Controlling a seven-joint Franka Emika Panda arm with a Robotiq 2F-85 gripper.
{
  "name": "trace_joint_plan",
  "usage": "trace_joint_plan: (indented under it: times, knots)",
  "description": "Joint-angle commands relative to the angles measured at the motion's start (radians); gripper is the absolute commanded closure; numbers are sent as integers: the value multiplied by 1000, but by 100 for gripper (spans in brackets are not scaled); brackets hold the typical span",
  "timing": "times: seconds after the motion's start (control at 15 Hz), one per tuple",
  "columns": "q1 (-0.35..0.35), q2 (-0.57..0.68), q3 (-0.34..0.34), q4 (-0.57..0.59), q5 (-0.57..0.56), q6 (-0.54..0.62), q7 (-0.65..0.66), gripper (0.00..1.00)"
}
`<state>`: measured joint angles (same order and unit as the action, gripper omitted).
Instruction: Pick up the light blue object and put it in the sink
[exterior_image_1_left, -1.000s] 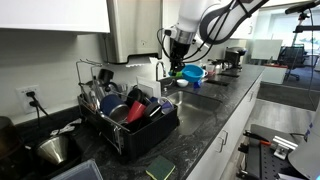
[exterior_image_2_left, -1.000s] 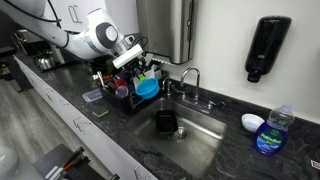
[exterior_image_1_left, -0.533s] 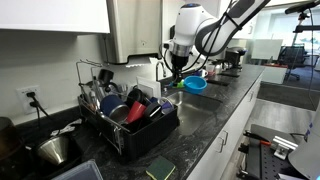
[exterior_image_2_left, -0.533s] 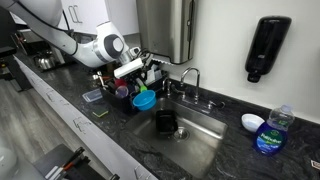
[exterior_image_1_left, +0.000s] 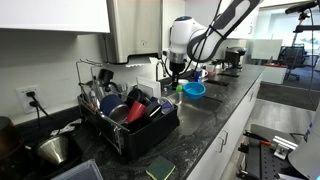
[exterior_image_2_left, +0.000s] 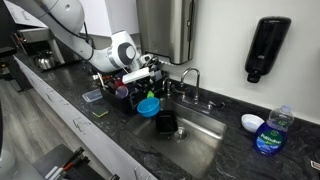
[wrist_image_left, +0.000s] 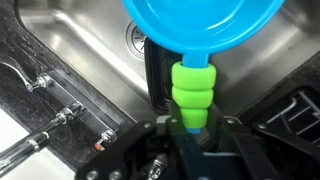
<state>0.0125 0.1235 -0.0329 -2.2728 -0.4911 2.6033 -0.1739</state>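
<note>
My gripper is holding the scoop with its handle over the dark cup-like thing (exterior_image_2_left: 167, 123) in the sink, so it should carry the scoop past that thing to the open part of the basin (exterior_image_2_left: 196, 148).
The light blue object (wrist_image_left: 205, 22) is a round bowl-shaped scoop with a ribbed green handle (wrist_image_left: 193, 95). My gripper (wrist_image_left: 190, 125) is shut on that handle and holds the scoop in the air over the steel sink (wrist_image_left: 90, 50). In the wrist view the scoop (exterior_image_2_left: 148, 106) (exterior_image_1_left: 194, 90) hangs over the sink basin (exterior_image_2_left: 195, 135), with its handle above the dark tub there. A dark rectangular tub (exterior_image_2_left: 166, 122) sits in the sink.
A black dish rack (exterior_image_1_left: 130, 115) full of dishes stands beside the sink. The faucet (exterior_image_2_left: 190, 80) rises behind the basin. A soap bottle (exterior_image_2_left: 272, 130) and a small white bowl (exterior_image_2_left: 252, 122) stand on the far counter. A green sponge (exterior_image_1_left: 160, 168) lies on the counter.
My gripper has carried the scoop down and away from the dish rack toward the sink. It now hangs lower, over the sink basin.
</note>
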Motion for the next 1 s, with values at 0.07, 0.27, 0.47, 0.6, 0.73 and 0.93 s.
trace_joint_plan:
  times: [0.07,0.27,0.47,0.6,0.73,0.93]
  knots:
    - [-13,74,-22,78,44,-6,85,93]
    - [-15,100,-43,108,59,-8,139,93]
    - [-15,108,-58,120,66,-6,178,93]
    - [-13,99,-67,115,57,-2,201,93]
    - [-8,69,-62,90,54,6,206,93]
    - [7,-5,-46,19,39,20,194,93]
